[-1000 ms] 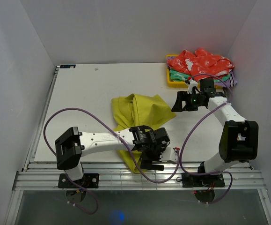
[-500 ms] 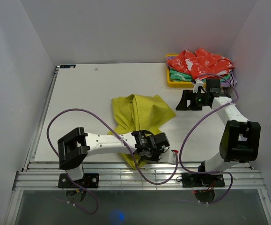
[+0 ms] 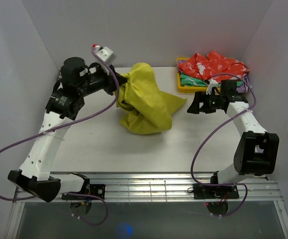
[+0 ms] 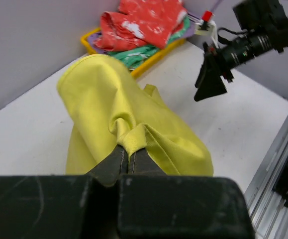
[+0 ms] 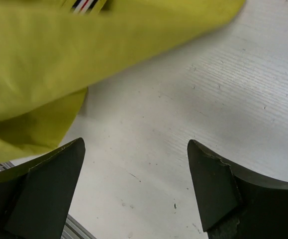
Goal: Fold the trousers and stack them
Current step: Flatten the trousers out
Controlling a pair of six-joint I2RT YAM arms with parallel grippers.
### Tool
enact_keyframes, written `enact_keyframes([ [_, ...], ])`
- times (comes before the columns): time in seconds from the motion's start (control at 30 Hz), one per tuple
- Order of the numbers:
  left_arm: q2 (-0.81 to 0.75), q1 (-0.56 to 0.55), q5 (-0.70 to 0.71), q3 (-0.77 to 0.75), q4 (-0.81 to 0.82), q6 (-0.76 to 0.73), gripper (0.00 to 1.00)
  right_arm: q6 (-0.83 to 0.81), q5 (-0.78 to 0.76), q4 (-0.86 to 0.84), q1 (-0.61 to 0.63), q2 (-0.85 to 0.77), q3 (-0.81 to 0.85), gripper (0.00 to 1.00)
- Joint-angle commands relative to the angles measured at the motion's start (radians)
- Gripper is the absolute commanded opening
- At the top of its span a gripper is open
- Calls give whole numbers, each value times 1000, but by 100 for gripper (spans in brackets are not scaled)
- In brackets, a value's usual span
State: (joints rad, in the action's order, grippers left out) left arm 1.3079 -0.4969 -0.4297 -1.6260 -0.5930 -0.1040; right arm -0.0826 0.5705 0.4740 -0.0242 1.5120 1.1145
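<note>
The trousers hang bunched point(image 3: 144, 99) from only my left gripper. My right gripper should grab their loose side point(image 3: 176, 103) and help pull them wide before they are laid flat.
The mustard yellow-green trousers point(image 3: 146, 102) hang bunched from my left gripper point(image 3: 120, 85), which is raised over the far left of the table and shut on a fold of the cloth point(image 4: 134, 137). Their lower part rests crumpled on the table, one corner spreading toward the right. My right gripper point(image 3: 192, 105) stands open just right of that corner, nothing between its fingers point(image 5: 49, 184). The right wrist view shows the trousers point(image 5: 84, 55) with a bit of striped waistband lining point(image 5: 84, 5) at the top edge.
A yellow tray point(image 3: 181, 88) at the far right corner holds a red patterned garment point(image 3: 211, 64) on top of a green one point(image 3: 191, 79). White walls close in the table on three sides. A metal rail point(image 3: 144, 186) runs along the near edge.
The left gripper closed on the trousers near the table's front edge, then swung up and back to the far left, lifting the cloth. The right gripper shifted slightly right and stayed open.
</note>
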Motion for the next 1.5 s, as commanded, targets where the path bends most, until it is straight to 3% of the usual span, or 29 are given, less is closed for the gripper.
enact_keyframes([
  [0.0,-65,206,-211,85,113,278,0,1,43,-32,0,10,71,89],
  [0.03,-68,277,-231,115,134,335,0,6,46,-38,1,17,76,89],
  [0.07,-68,429,-268,147,171,392,0,9,46,-46,4,25,79,89],
  [0.1,-59,499,-371,188,191,499,0,10,45,-54,7,37,82,89],
  [0.17,-39,681,-460,310,235,572,0,3,22,-72,24,48,84,89],
  [0.23,2,733,-520,376,230,581,0,-15,9,-83,65,63,84,88],
  [0.4,30,747,-529,385,203,501,0,-60,14,-72,131,68,100,88],
  [0.53,37,747,-476,315,177,460,0,-166,-35,-86,298,31,102,93],
  [0.6,56,748,-452,272,148,445,0,-226,-76,-171,375,11,62,98],
  [0.73,88,747,-431,241,136,440,0,-278,-107,-253,527,88,47,90],
  [0.87,94,747,-406,229,139,440,0,-276,-32,-229,552,224,137,90],
  [0.97,97,751,-377,209,121,423,0,-286,80,-183,563,277,205,98],
  [1.07,90,765,-362,199,121,406,0,-336,147,-108,561,258,243,57],
  [1.1,87,768,-356,198,121,396,0,-357,147,-69,560,243,260,28],
  [1.17,74,770,-302,178,121,357,0,-407,117,47,532,223,325,8],
  [1.37,103,773,-117,39,38,206,0,-465,-12,254,347,100,587,8],
  [1.47,96,771,-126,15,22,127,0,-494,-66,311,282,86,701,8],
])
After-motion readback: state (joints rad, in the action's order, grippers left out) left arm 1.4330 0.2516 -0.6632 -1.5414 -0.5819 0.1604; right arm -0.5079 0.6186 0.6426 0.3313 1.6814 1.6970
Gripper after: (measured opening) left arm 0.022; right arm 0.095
